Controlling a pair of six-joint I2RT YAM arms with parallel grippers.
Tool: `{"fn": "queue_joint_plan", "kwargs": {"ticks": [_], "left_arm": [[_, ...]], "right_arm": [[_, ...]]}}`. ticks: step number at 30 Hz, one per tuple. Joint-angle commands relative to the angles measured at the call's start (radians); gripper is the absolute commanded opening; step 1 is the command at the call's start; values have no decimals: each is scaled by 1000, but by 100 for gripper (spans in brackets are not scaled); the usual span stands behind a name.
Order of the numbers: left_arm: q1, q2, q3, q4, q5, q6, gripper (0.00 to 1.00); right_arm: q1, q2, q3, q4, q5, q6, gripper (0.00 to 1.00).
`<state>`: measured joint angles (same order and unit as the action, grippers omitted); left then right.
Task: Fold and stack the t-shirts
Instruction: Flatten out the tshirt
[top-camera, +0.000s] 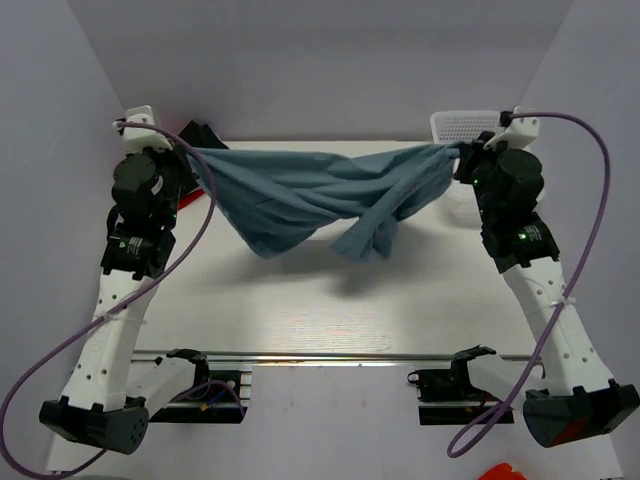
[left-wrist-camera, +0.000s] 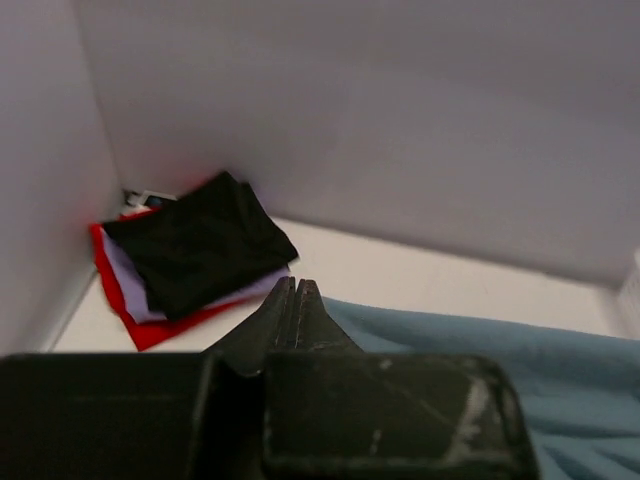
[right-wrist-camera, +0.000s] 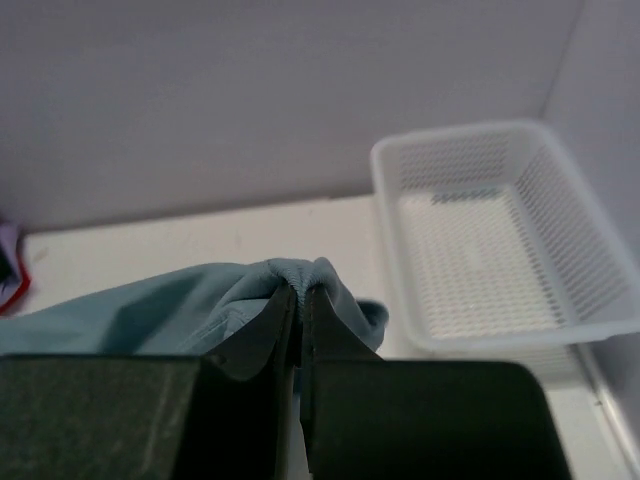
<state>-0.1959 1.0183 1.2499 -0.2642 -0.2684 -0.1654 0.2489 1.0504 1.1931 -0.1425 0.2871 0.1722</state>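
My grippers are above the t-shirt's lower end (top-camera: 366, 236), which hangs bunched up, so my left gripper and right gripper should spread it toward the rail (top-camera: 335, 356) and lay it flat before folding.
The dusty blue-teal t-shirt (top-camera: 320, 195) hangs stretched between my two grippers above the back of the table, sagging in the middle. My left gripper (top-camera: 190, 155) is shut on its left end; in the left wrist view the jaws (left-wrist-camera: 297, 285) are pressed together with blue cloth (left-wrist-camera: 520, 370) running off to the right. My right gripper (top-camera: 462, 152) is shut on its right end; a ribbed hem (right-wrist-camera: 300, 275) bulges above the shut jaws. A folded stack of a black shirt (left-wrist-camera: 195, 245) on light purple and red ones (left-wrist-camera: 150, 330) lies in the back left corner.
A white plastic mesh basket (right-wrist-camera: 560, 230) stands at the back right, also in the top view (top-camera: 462, 125). White walls close in the table on three sides. A metal rail (top-camera: 330, 355) runs along the near edge.
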Motion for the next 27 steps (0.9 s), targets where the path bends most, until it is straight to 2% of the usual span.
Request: {"fn": "queue_joint_plan", "kwargs": {"ticks": [1,6,15,27], "left_arm": [[1,-46,92,-32,-187,9,0],[1,-70,190,-62,-302,44,0],[1,-93,350,-115,-511,98,0],[1,-170,471,-193,-401,89,0]], "right_arm": [[-7,-47,120,53,184,-109,0],[-8,-62,282,61,273,-258,0],[-4,-104,413,164,371,-459,0],[-2,-207,522,34,204,-445,0]]}}
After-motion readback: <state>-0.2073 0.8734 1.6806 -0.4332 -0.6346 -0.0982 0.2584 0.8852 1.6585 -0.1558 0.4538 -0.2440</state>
